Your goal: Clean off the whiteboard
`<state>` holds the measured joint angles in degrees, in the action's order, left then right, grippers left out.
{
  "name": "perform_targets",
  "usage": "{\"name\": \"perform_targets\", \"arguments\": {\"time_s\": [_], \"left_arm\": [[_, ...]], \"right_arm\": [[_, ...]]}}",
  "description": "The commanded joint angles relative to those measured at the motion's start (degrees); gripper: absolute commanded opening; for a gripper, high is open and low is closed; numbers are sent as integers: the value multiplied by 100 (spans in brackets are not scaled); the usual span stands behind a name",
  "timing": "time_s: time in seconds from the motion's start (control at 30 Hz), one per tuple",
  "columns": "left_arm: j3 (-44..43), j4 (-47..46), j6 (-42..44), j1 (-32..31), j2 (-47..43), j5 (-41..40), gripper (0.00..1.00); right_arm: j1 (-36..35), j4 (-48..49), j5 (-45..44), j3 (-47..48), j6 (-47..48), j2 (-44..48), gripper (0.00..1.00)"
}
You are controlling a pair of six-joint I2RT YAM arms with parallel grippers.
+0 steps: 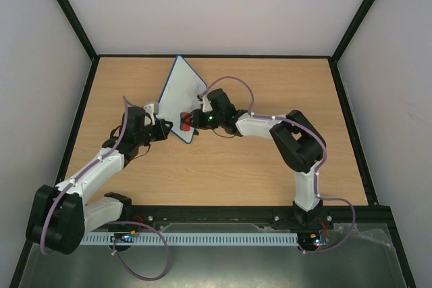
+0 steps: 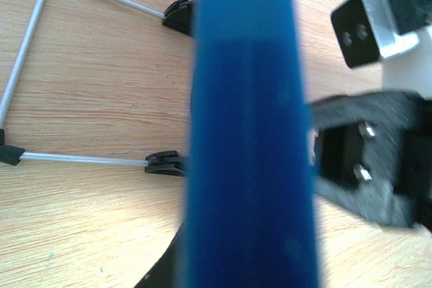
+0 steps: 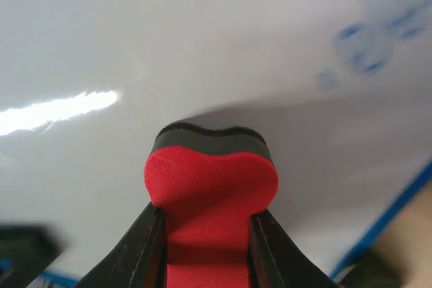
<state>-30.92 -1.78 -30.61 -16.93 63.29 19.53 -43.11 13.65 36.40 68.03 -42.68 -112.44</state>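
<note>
My right gripper should pull back toward the blue rim (image 3: 386,216) and wipe upward, because the eraser is on clean white while smudged blue marks (image 3: 368,42) are still left up the board.
The whiteboard (image 1: 181,89) stands tilted on the wooden table, its white face toward the right arm. My left gripper (image 1: 164,130) is shut on its near left edge; in the left wrist view the dark blue rim (image 2: 246,133) fills the middle and hides the jaws. My right gripper (image 1: 189,122) is shut on the red eraser (image 1: 184,125). In the right wrist view the eraser (image 3: 212,187) has its black felt side against the white face (image 3: 202,45). Smudged blue marks (image 3: 371,45) lie on the board at the upper right.
The board's wire stand (image 2: 27,65) with black feet (image 2: 172,163) rests on the wood behind the board. Black-framed walls (image 1: 81,32) close in the table on three sides. The right gripper's body (image 2: 364,160) shows close beyond the rim.
</note>
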Motion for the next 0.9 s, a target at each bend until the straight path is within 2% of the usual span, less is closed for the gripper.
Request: {"name": "perform_targets", "arguments": {"time_s": [0.0,0.23,0.57,0.73,0.87], "left_arm": [[-59,222,-481,-193,76,1434,2],[-36,250,-477,-190,37,1453,3],[-33,268,-419,-190,61,1517,2],[-35,323,-386,-190,52,1514,2],[-42,311,-389,-188,75,1527,2]], "right_arm": [[276,-168,-298,130,56,-798,2],[545,-440,-339,314,190,-1117,2],[-49,-379,208,595,282,-394,2],[-118,-353,418,807,70,-329,2],[13,-586,194,893,80,-578,2]]}}
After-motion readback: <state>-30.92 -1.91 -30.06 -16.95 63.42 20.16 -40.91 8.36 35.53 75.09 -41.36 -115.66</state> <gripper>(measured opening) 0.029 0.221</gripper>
